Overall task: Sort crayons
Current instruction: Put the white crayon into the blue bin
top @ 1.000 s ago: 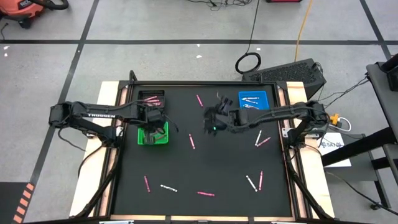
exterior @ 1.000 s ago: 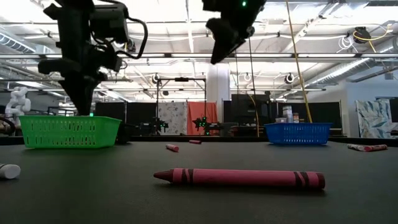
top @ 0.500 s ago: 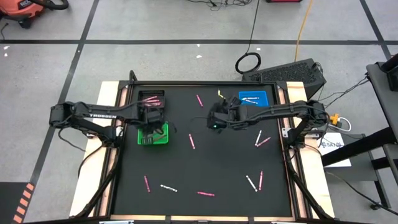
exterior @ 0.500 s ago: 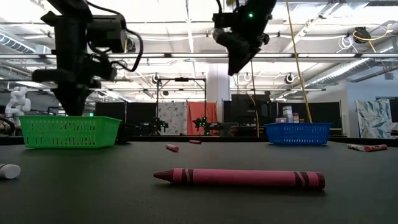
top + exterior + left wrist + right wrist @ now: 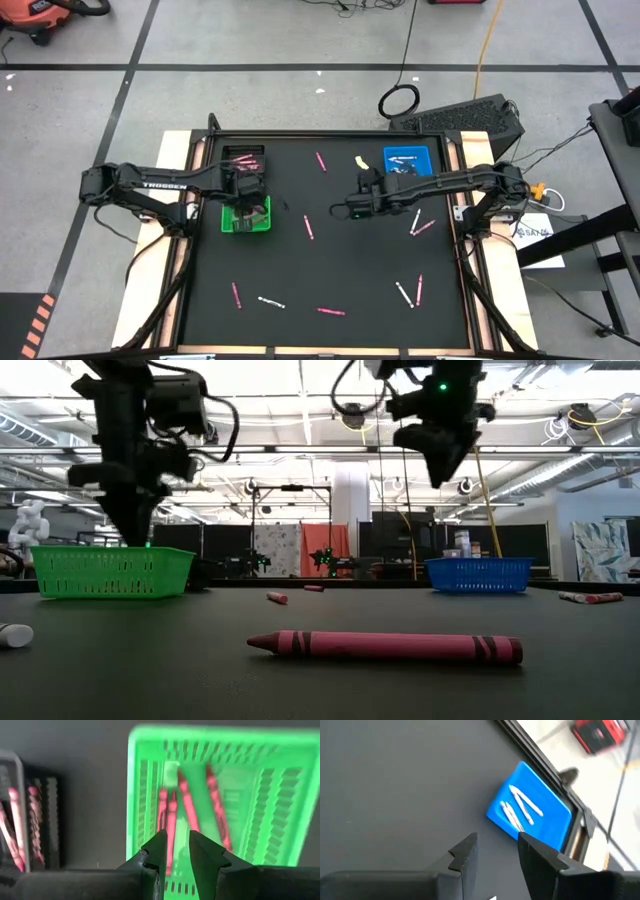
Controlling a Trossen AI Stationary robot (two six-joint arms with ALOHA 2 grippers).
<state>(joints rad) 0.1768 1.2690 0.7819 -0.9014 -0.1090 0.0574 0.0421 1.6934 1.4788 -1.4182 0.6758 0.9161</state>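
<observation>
The white crayon's far end (image 5: 418, 212) is free of the pink crayon, so the robot's right gripper should stay open and keep moving there until its fingers are on both sides of the white crayon (image 5: 416, 219).
Pink and white crayons lie scattered on the black table: a pink one (image 5: 309, 227) near the middle, a white one (image 5: 415, 220) at the right, others along the near edge. My left gripper (image 5: 177, 854) hangs open over the green tray (image 5: 246, 215), fingers pointing down above several pink crayons (image 5: 172, 815) lying in it. My right gripper (image 5: 497, 851) is open with nothing between its fingers, above the table's middle (image 5: 350, 210). It slants down toward the blue tray (image 5: 530, 802), which holds white crayons (image 5: 520, 807).
A black tray (image 5: 243, 158) with pink crayons sits at the far left, behind the green tray. A small yellow bit (image 5: 360, 161) of my right arm shows beside the blue tray (image 5: 407, 160). In the low view one pink crayon (image 5: 385, 647) lies close to the table's near edge.
My right gripper has swung toward the table's right edge and the blue tray, rolling and tipping farther downward as it went. It stays open with nothing in it. The crayons on the table have not moved.
</observation>
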